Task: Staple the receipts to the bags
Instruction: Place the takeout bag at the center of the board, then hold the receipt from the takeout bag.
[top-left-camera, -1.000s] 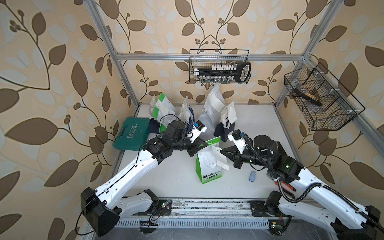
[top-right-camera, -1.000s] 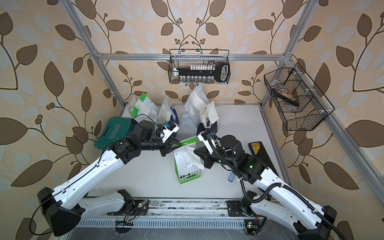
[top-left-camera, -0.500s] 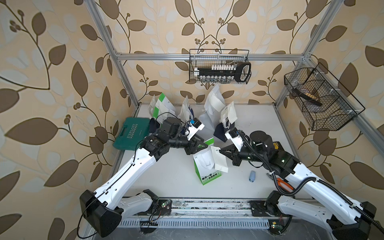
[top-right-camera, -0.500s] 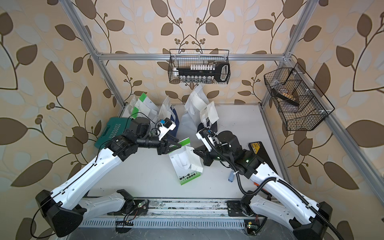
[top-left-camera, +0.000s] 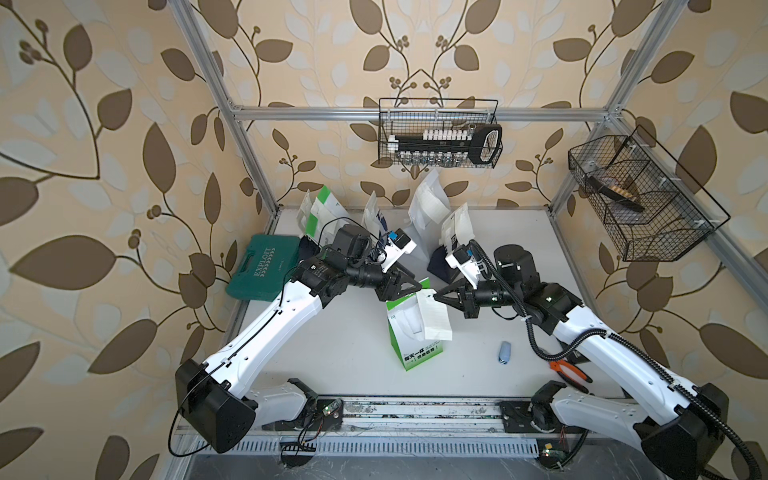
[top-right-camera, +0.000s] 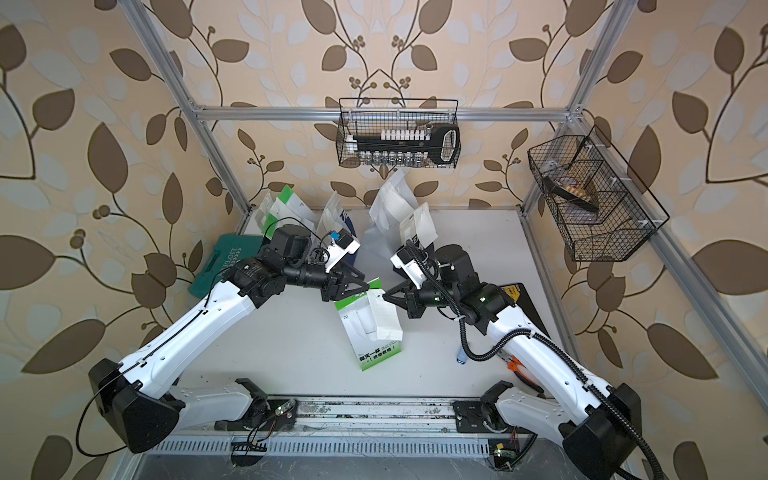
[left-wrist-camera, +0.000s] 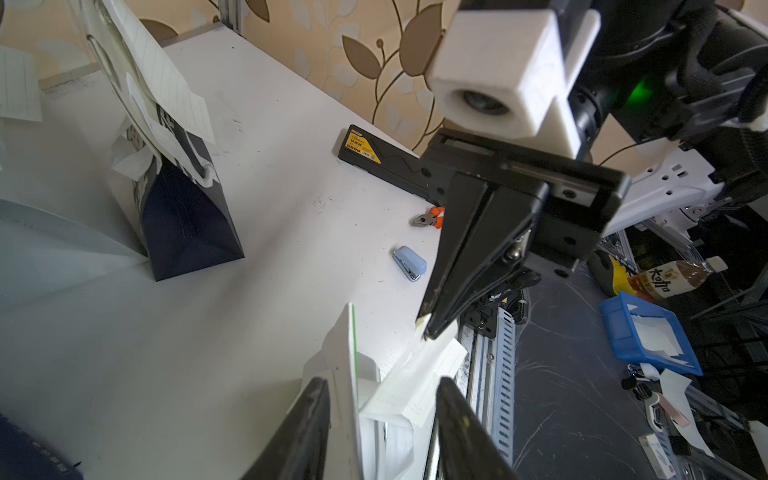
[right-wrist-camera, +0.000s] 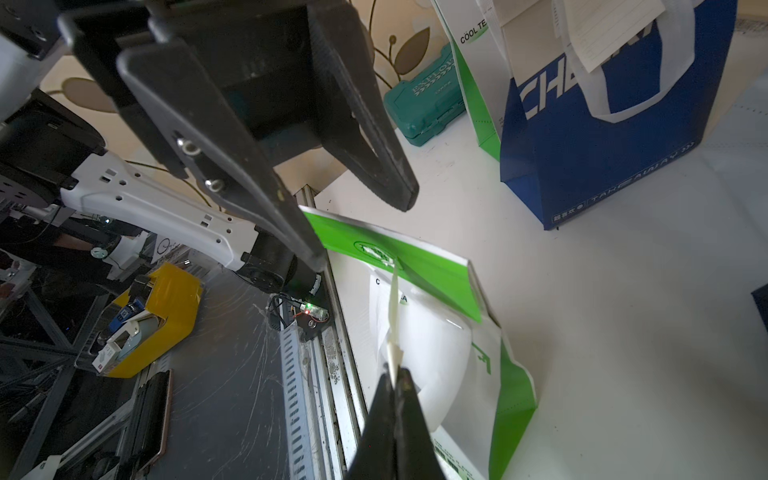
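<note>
I need to pull the receipt (left-wrist-camera: 412, 385), which slants away from the bag's top edge, against that edge (left-wrist-camera: 352, 336) with my right gripper before my left gripper pinches both.
A green-and-white bag (top-left-camera: 415, 345) (top-right-camera: 376, 347) stands mid-table, leaning. A cream receipt (top-left-camera: 434, 320) (top-right-camera: 384, 318) lies against its front face. My right gripper (top-left-camera: 435, 296) (right-wrist-camera: 395, 372) is shut on the receipt's (right-wrist-camera: 392, 324) upper corner. My left gripper (top-left-camera: 409, 291) (left-wrist-camera: 381, 382) is open; its jaws straddle the bag's top edge (left-wrist-camera: 343, 357) and the receipt's fold (left-wrist-camera: 415, 374) without clamping them. A light-blue stapler (top-left-camera: 504, 353) (left-wrist-camera: 409, 262) lies on the table to the right of the bag. Several more bags (top-left-camera: 455, 232) (right-wrist-camera: 602, 124) with receipts stand at the back.
A teal tool case (top-left-camera: 264, 268) sits at the left edge behind my left arm. Orange-handled pliers (top-left-camera: 567, 372) and a black-and-yellow case (top-right-camera: 519, 299) lie by my right arm. Wire baskets (top-left-camera: 438, 133) (top-left-camera: 640, 199) hang on the back and right walls.
My left gripper's jaws have spread apart around the bag's top edge. The right gripper has stayed shut on the receipt and drifted slightly left.
</note>
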